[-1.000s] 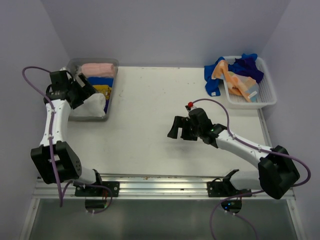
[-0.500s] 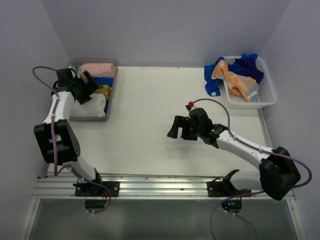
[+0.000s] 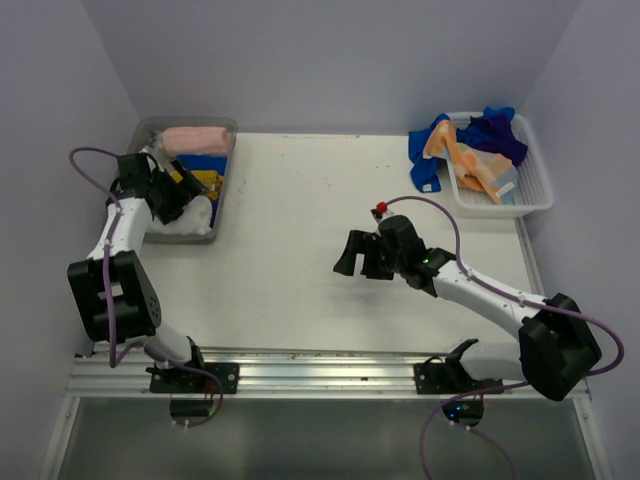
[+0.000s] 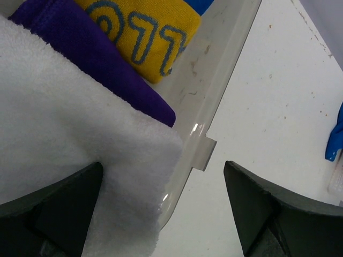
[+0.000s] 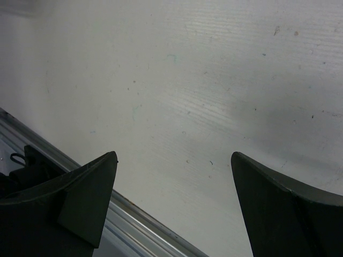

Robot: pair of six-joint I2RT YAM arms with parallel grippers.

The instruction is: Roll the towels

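Observation:
I should lift my left gripper clear, because the white towel's end (image 4: pixel 136 233) bulges over the grey tub's rim. Then I should push that end down inside the tub's near corner (image 3: pixel 207 233).
The towels sit in two places. In the grey tub (image 3: pixel 224 186) lie a rolled pink one (image 3: pixel 195 138), a yellow one (image 4: pixel 144 32), a purple one (image 4: pixel 91 53) and a white one (image 4: pixel 64 134) at the near end. Blue (image 3: pixel 428 160) and orange (image 3: pixel 470 165) towels lie loose in the white basket (image 3: pixel 540 190). My left gripper (image 3: pixel 178 190) (image 4: pixel 163 203) is open and astride the tub's right wall (image 4: pixel 214 80), one finger over the white towel, the other outside. My right gripper (image 3: pixel 358 265) (image 5: pixel 174 198) hangs open over bare table, holding nothing.
One blue towel spills over the basket's left rim onto the table (image 3: pixel 300 200). A metal rail (image 3: pixel 300 365) runs along the near edge, also visible in the right wrist view as the rail (image 5: pixel 134 225). Walls close in both sides.
The left arm has shifted over the tub, its elbow drawing in and its gripper coming down, open throughout. The right arm has not moved.

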